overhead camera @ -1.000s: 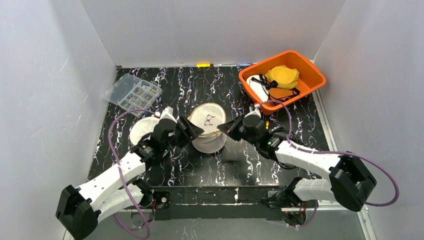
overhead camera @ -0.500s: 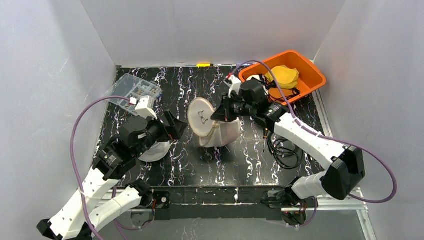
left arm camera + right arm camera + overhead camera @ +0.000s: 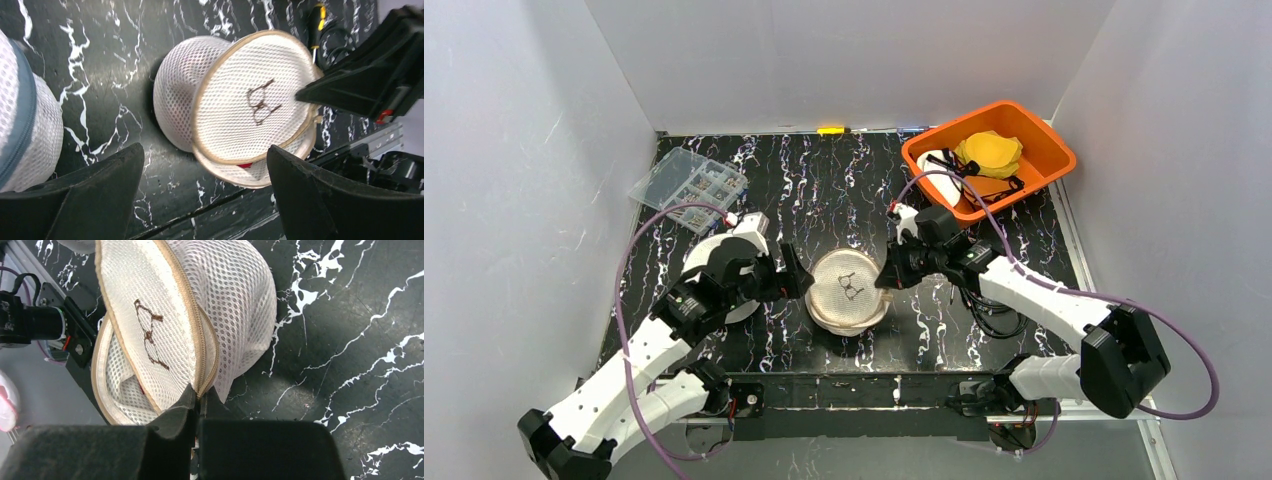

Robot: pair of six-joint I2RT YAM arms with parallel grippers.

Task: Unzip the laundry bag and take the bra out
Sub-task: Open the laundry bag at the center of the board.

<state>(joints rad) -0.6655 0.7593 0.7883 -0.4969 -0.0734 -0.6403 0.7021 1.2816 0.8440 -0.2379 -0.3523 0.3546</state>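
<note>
The lid (image 3: pixel 845 284) gapes but touches the laundry bag (image 3: pixel 885 294) by the robot's right gripper, so the lid will fold back that way when the robot opens it.
The laundry bag (image 3: pixel 849 290) is a round white mesh pouch with beige trim, lying on the black marbled table between both arms. Its zip is partly undone and the lid (image 3: pixel 255 95) stands ajar. My right gripper (image 3: pixel 886 272) is shut on the beige zipper at the bag's right edge (image 3: pixel 200 395). My left gripper (image 3: pixel 791 280) hovers open just left of the bag, its fingers (image 3: pixel 100 195) wide apart and touching nothing. The bra is hidden inside; only a red scrap (image 3: pixel 245 165) shows in the gap.
A second white mesh bag (image 3: pixel 709 262) with a grey zip lies under the left arm. An orange bin (image 3: pixel 1024 188) with yellow and white items sits back right. A clear organiser box (image 3: pixel 687 185) sits back left. Black cable (image 3: pixel 984 305) coils beside the right arm.
The left gripper opened wider. The right gripper lifted the bag, then brought it down toward the front; the left arm swung back beside it.
</note>
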